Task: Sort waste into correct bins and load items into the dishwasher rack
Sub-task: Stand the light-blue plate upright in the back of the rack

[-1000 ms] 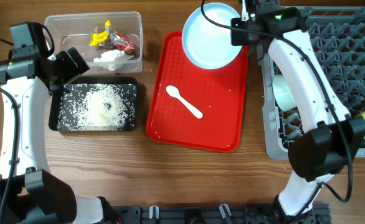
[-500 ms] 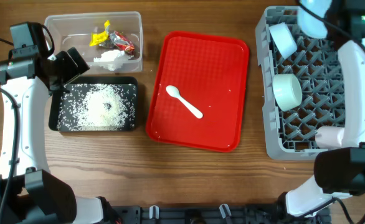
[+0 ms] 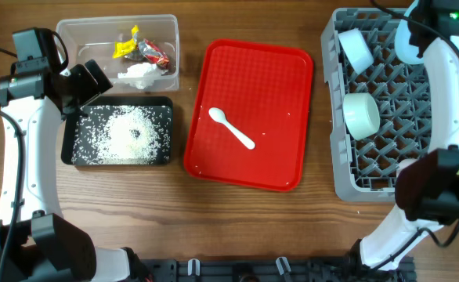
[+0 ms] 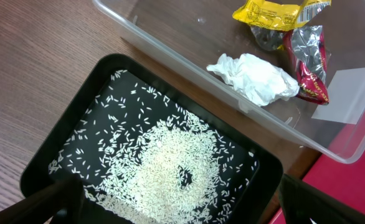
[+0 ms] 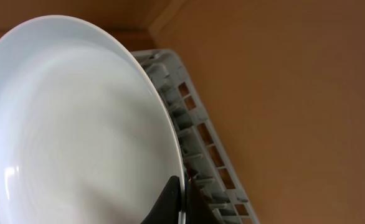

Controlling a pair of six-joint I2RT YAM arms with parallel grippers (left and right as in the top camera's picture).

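Note:
The pale blue plate (image 3: 406, 41) is on edge over the rack's free pegs (image 3: 384, 69) next to the far bowl, so my right gripper should now move it in gently until the pegs hold it.
My right gripper (image 3: 420, 22) is shut on the rim of the pale blue plate (image 3: 407, 43) and holds it tilted on edge over the far side of the grey dishwasher rack (image 3: 386, 180). In the right wrist view the plate (image 5: 76, 124) fills the left, pinched by the fingers (image 5: 179, 202). Two pale bowls (image 3: 355, 47) (image 3: 362, 114) sit in the rack. The white spoon (image 3: 232, 128) lies on the red tray (image 3: 276, 70). My left gripper (image 4: 182, 214) is open and empty over the black tray (image 4: 101, 71), which holds rice (image 4: 170, 168). The clear tub (image 3: 81, 31) holds wrappers (image 4: 276, 12) and a tissue wad (image 4: 254, 76).
The red tray lies between the bins and the rack. The right arm (image 3: 449, 102) crosses over the rack's right side and hides what is beneath it. Bare wood shows along the front of the table (image 3: 237, 227).
My right arm has carried the plate from the far edge of the red tray to over the rack's far side. The left arm has not moved.

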